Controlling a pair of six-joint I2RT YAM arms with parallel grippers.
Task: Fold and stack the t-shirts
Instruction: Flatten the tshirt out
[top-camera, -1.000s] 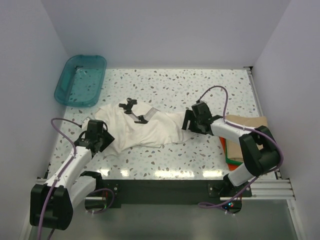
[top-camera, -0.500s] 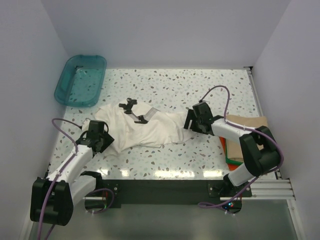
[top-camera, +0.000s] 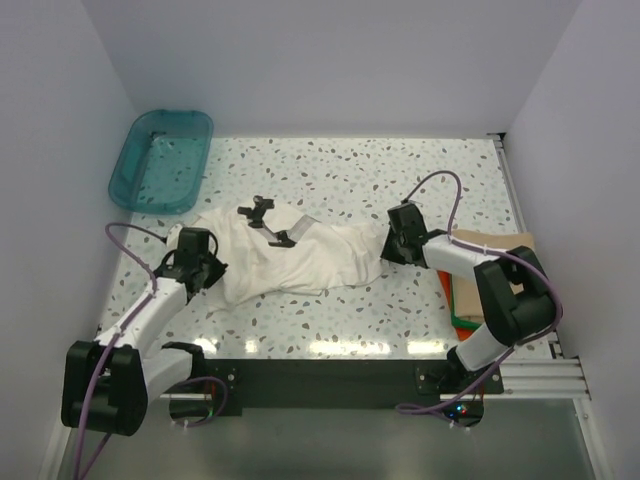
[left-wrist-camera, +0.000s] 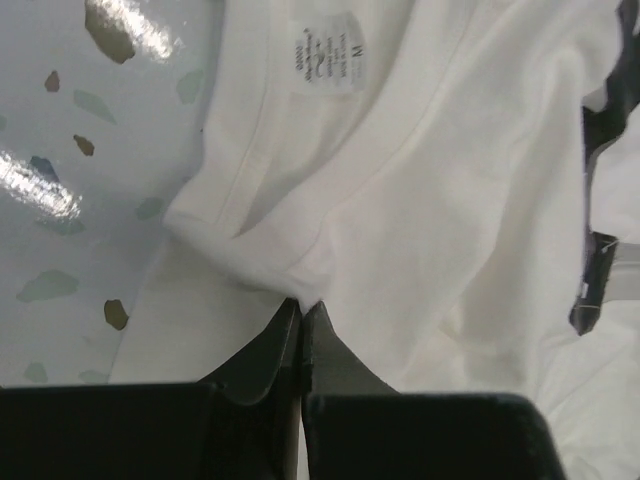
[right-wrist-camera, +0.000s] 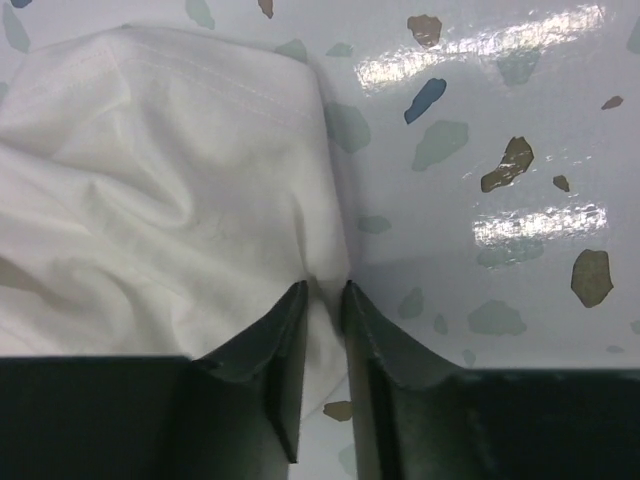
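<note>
The off-white t-shirt lies crumpled (top-camera: 277, 228) around its dark print. My left gripper and right gripper need to pick it up and spread it out toward the far wall before they fold it.
An off-white t-shirt (top-camera: 300, 258) lies crumpled across the middle of the table, with a dark print (top-camera: 264, 216) near its far edge. My left gripper (top-camera: 211, 268) is at its left end, jaws pressed together on a fold of cloth (left-wrist-camera: 300, 285) just below the collar and its size label (left-wrist-camera: 325, 62). At the shirt's right end my right gripper (top-camera: 384, 246) has its jaws drawn narrow on the hemmed edge (right-wrist-camera: 326, 262), cloth filling the gap between them (right-wrist-camera: 325, 291). A tan t-shirt (top-camera: 497, 244) tops a pile with an orange-red one (top-camera: 463, 318), partly hidden by the right arm.
A teal plastic tub (top-camera: 160, 160) stands at the far left corner. White walls close in the speckled table (top-camera: 340, 165) on three sides. The t-shirt pile sits by the right edge rail (top-camera: 512, 190).
Both grippers have gone from open to closed on the off-white t-shirt. The left one moved forward onto the shirt's left end; the right one shifted slightly right.
</note>
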